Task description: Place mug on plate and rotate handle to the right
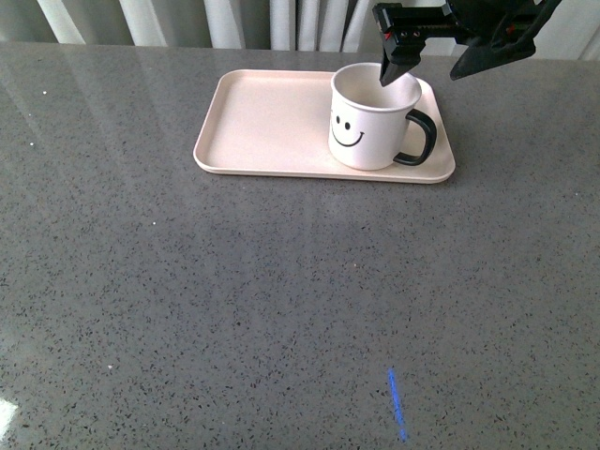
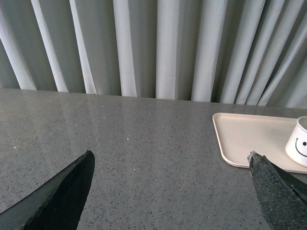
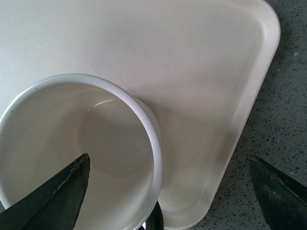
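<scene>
The mug's black handle points at a slant toward the plate's near edge, so the mug's smiley face will come round to the front when the robot turns the mug.
The white mug with a black smiley face stands upright on the right part of the pale pink plate. Its black handle points right. My right gripper hangs open just above the mug's far right rim, one fingertip over the mug's mouth, holding nothing. In the right wrist view the mug's open mouth lies below, the plate under it, a bit of the handle at the edge. My left gripper is open and empty over bare table; the plate and mug show beyond it.
The grey speckled table spreads in front of the plate. A short blue mark lies on it near the front. Pale pleated curtains hang behind the table's far edge.
</scene>
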Controlling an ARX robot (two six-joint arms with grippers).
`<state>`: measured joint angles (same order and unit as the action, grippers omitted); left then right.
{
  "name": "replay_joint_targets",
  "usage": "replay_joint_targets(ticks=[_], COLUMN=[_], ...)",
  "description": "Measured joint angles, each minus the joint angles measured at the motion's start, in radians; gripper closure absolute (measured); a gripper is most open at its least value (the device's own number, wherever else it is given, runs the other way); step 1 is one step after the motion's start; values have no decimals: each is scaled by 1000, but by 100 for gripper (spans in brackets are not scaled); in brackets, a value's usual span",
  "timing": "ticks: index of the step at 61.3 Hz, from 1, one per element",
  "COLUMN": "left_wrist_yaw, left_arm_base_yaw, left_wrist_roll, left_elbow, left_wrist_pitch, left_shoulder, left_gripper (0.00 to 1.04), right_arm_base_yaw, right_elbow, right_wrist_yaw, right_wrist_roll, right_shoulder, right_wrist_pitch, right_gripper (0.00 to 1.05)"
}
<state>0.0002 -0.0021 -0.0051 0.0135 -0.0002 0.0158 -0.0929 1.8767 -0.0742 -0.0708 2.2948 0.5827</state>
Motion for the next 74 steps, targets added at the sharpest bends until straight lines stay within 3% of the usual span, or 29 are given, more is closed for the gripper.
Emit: replay_joint_targets(ticks=[31,50,59,74], left_wrist_yaw=[0,0,0,0], left_arm_base_yaw=[0,0,0,0], left_wrist_roll=[0,0,0,0], left_elbow=[0,0,0,0], left_wrist_pitch=[0,0,0,0], left_shoulder=[0,0,0,0], left_gripper=[9,9,9,9], right_arm_base_yaw=[-16,-19,-19,-21], right_elbow=[24,29,45,71], right_wrist_yaw=[4,8,11,16], right_wrist_roll=[31,41,48,56], right_shoulder=[35,35,39,60], right_wrist_pitch=[15,29,39,57], right_gripper=[9,20,30,64])
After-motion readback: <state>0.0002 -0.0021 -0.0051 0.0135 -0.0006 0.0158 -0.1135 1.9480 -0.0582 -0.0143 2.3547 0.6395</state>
